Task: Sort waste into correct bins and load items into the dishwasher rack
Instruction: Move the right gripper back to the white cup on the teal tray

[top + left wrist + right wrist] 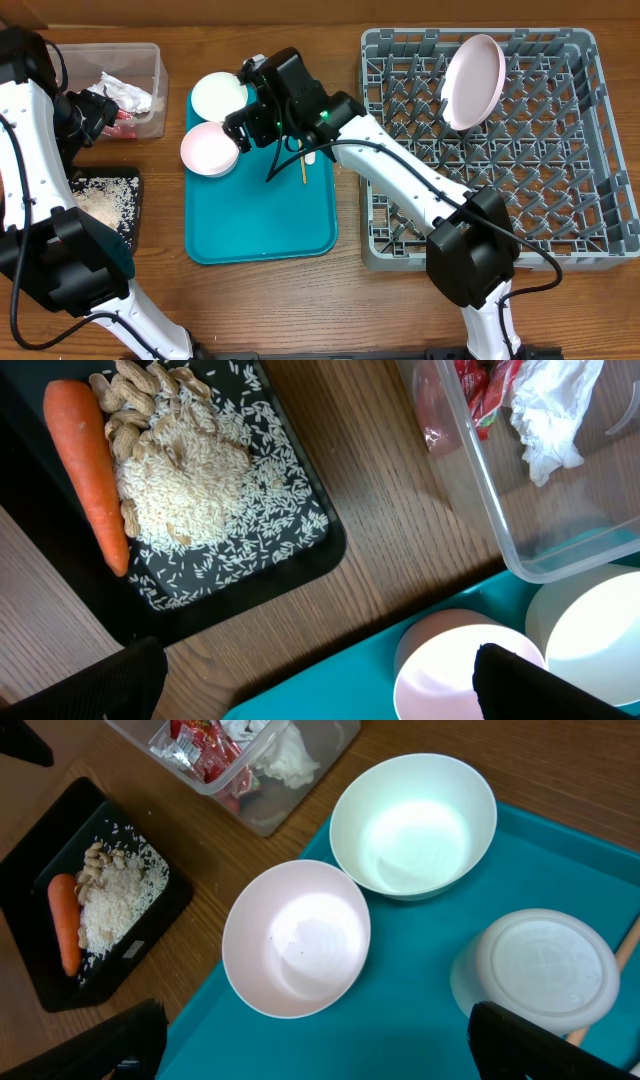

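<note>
The upturned white cup [545, 965] stands away from both bowls, so my right gripper should keep moving toward it with open fingers and close around its sides [474, 982].
A white bowl and a pale pink bowl [218, 95] [208, 150] sit on the teal tray [260, 225]. In the right wrist view both bowls [415, 825] [295, 935] show, with an upturned white cup [545, 970] and the wooden stick [625, 945] beside it. My right gripper [320, 1050] is open and empty above the tray. My left gripper [320, 690] is open and empty above the gap between the clear tub and the black tray. The carrot [88, 470] and grainy scraps [190, 480] lie in the black tray [300, 550]. The red wrapper [480, 390] and napkin [545, 420] lie in the clear tub [560, 550]. The plate [472, 80] stands in the rack [590, 150].
The stick [303, 165] lies on the teal tray under the right arm. The clear tub [150, 50] is at the back left, the black tray [128, 230] in front of it. The left arm covers part of both. The rack fills the right side.
</note>
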